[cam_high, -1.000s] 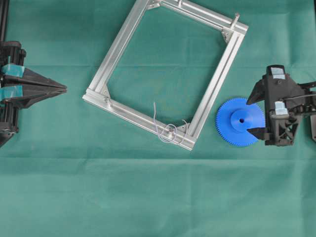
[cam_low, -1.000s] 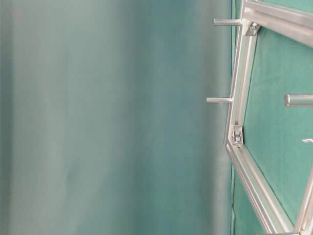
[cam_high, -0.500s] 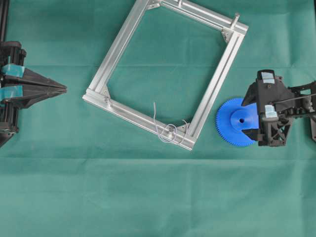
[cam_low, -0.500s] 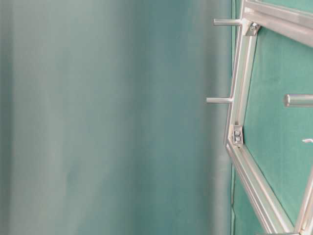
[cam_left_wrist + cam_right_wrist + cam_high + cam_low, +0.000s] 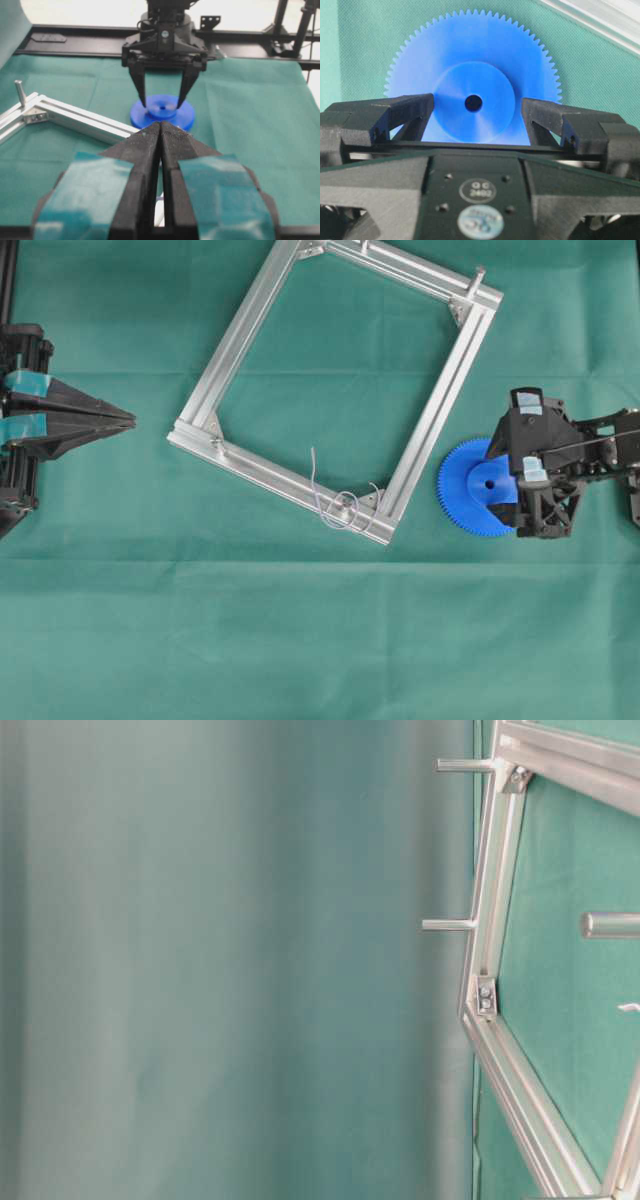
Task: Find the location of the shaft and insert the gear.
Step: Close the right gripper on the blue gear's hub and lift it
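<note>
The blue gear (image 5: 462, 490) has a dark, clean-edged centre hole (image 5: 489, 484) in its raised middle part, so green cloth should show straight through the hole when the robot lifts the gear.
The blue toothed gear (image 5: 470, 490) lies flat on the green cloth, just right of the aluminium frame (image 5: 240, 335). My right gripper (image 5: 498, 483) hangs over it, open, one finger on each side of the raised hub (image 5: 472, 80). The gear (image 5: 470, 45) fills the right wrist view, its centre hole showing between the fingers (image 5: 415, 107). The shaft (image 5: 347, 505) stands on the frame's near rail with pale wire curled round it. My left gripper (image 5: 132, 420) rests at the far left, shut and empty, its tips (image 5: 161, 125) pointing toward the gear (image 5: 186, 117).
A bare silver pin (image 5: 478, 278) stands at the frame's far right corner, also visible as pin (image 5: 20, 92) in the left wrist view. The table-level view shows only part of the frame (image 5: 490, 900) with pins sticking out, and a green backdrop.
My right gripper has moved down, closer to the gear, and its fingers now straddle the hub. The gear, frame and left arm have not moved.
</note>
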### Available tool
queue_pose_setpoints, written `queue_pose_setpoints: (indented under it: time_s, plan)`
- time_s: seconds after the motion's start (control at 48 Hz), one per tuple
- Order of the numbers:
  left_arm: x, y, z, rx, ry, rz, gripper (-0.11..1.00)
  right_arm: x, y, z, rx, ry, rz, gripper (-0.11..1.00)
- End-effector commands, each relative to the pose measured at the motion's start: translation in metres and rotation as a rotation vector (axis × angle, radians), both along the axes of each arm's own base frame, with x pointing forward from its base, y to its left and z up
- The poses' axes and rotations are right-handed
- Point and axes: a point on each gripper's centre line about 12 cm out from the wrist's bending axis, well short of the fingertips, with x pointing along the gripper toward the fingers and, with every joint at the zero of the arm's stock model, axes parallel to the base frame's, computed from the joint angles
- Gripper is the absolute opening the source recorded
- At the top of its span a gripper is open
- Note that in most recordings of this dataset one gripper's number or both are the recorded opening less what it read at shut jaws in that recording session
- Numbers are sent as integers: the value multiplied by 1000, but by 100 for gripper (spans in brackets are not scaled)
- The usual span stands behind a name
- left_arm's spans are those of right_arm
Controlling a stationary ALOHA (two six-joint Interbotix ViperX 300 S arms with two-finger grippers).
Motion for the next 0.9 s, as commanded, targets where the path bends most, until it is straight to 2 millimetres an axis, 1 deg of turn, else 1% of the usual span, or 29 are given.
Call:
queue_pose_setpoints:
  time_s: [0.0, 0.229, 0.542, 0.625, 0.729, 0.875]
  plan:
    - [3, 1, 7, -3, -14, 3, 1, 4, -1, 3, -2, -21, 0, 92]
    - [3, 1, 7, -1, -14, 3, 1, 2, -1, -4, -1, 2, 0, 92]
    - [3, 1, 7, -3, -14, 3, 1, 2, -1, -5, -1, 5, -2, 91]
    - [3, 1, 7, -3, -15, 3, 1, 2, -2, -4, -3, 3, -2, 86]
    - [3, 1, 7, -3, -14, 3, 1, 1, -2, -5, -7, 6, 2, 69]
    - [3, 1, 7, -3, -11, 3, 1, 1, -2, -5, -11, 11, 6, 69]
